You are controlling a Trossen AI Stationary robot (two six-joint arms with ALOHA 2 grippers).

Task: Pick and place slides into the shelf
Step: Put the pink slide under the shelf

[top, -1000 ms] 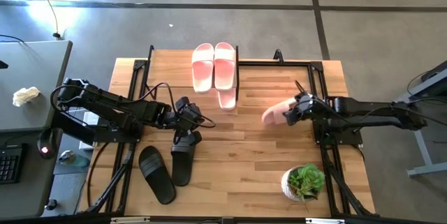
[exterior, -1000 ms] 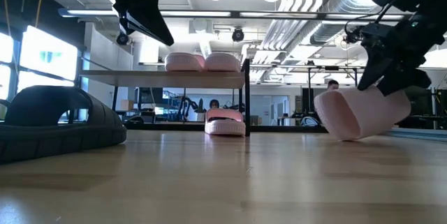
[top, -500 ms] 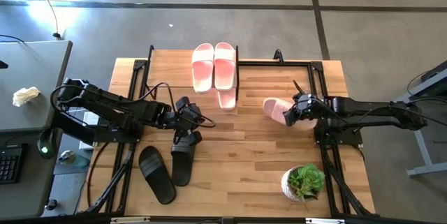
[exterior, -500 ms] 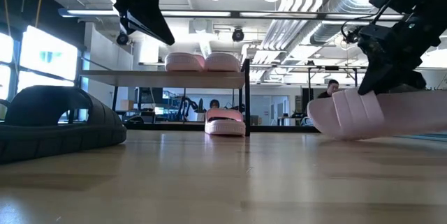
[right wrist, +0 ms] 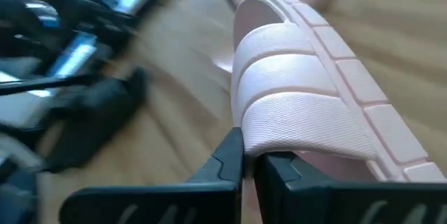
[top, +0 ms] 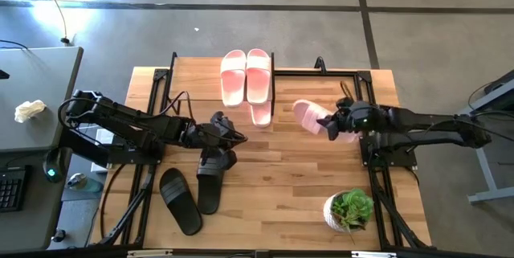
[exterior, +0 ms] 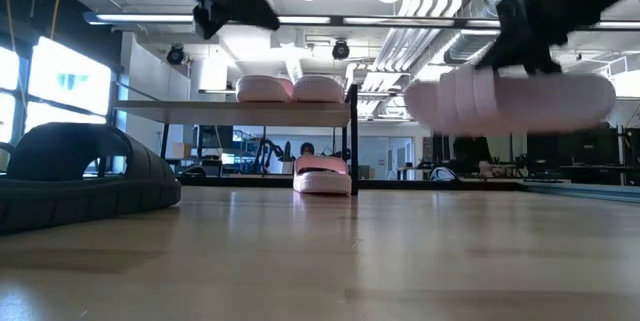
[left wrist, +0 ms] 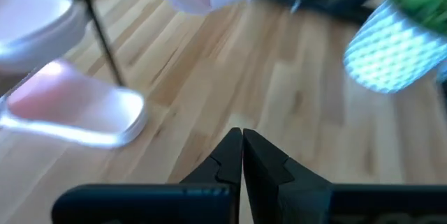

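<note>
The shelf's side post (exterior: pixel 352 141) is between the shelf and the pink slide that my right gripper holds, so my left gripper needs to take over that slide's free toe end (top: pixel 300 110).
Two pale pink slides (top: pixel 245 77) lie side by side on the shelf's top board (exterior: pixel 200 107). A third pink slide (top: pixel 261 114) rests sole-down on the table beneath the shelf's near edge. My right gripper (top: pixel 331 126) is shut on a fourth pink slide (exterior: pixel 510 101), held in the air right of the shelf. Two black slides (top: pixel 193 190) lie on the table near the front left. Above them my left gripper (top: pixel 234 137) hangs shut, holding nothing. My right gripper pinches the wide strap's edge (right wrist: pixel 279 148) between its two fingers. The fingers come from the table's right, slanting down. The slide hangs about level, sole down, clear of the table.
A potted plant (top: pixel 349 210) stands at the table's near right. Black frame rails (top: pixel 373 89) run along both sides of the table. Bare wood lies between the shelf and the black slides.
My right gripper has risen and drifted toward the shelf with the pink slide. The slide leaned with one end on the table a second ago, then lay flat, and now hangs level and clear. My left gripper has tipped upward a little.
</note>
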